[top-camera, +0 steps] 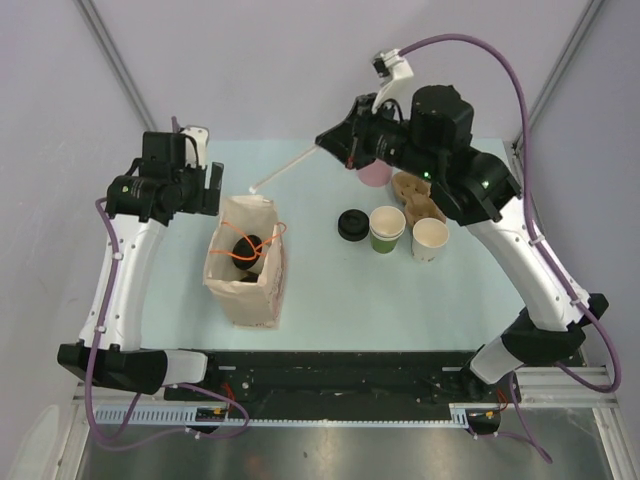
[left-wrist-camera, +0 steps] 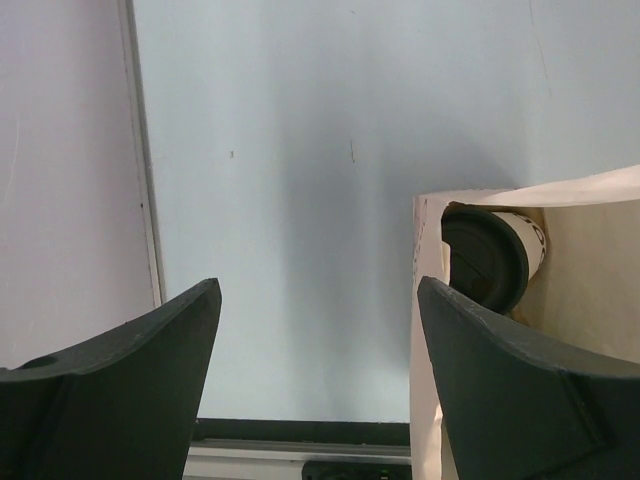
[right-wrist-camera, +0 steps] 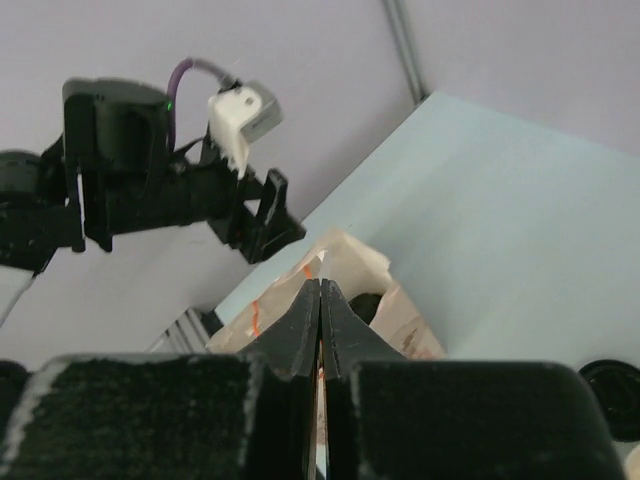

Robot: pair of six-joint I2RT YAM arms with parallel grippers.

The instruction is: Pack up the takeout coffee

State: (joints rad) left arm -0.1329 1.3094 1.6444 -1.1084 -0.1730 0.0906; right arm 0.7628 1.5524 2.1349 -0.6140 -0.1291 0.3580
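Note:
The robot's right gripper should go on carrying the straw until its tip is inside the bag, then let go, because the white straw's loose tip (top-camera: pixel 255 189) slopes down toward the bag's opening (top-camera: pixel 248 220).
A brown paper bag (top-camera: pixel 245 285) stands open on the table's left half. Inside it sits a white takeout coffee cup with dark lettering and a black lid (top-camera: pixel 246 247) (left-wrist-camera: pixel 485 255). A green cup (top-camera: pixel 387 228) and a white cup (top-camera: pixel 431 239) stand uncovered to the right, with a loose black lid (top-camera: pixel 352 224) beside them. My left gripper (top-camera: pixel 205 185) (left-wrist-camera: pixel 318 290) hangs open just left of the bag (left-wrist-camera: pixel 425 300), with nothing in it. My right gripper (top-camera: pixel 323 140) (right-wrist-camera: pixel 320 285) is shut on a thin white straw (top-camera: pixel 285 167) that slants down toward the bag's back rim.
A pink cup (top-camera: pixel 375 173) and a brown cardboard cup carrier (top-camera: pixel 415 195) sit under my right arm at the back. Orange handles (top-camera: pixel 262 245) loop across the bag's mouth. The left arm (right-wrist-camera: pixel 150 200) shows beyond the bag (right-wrist-camera: pixel 360 265) in the right wrist view.

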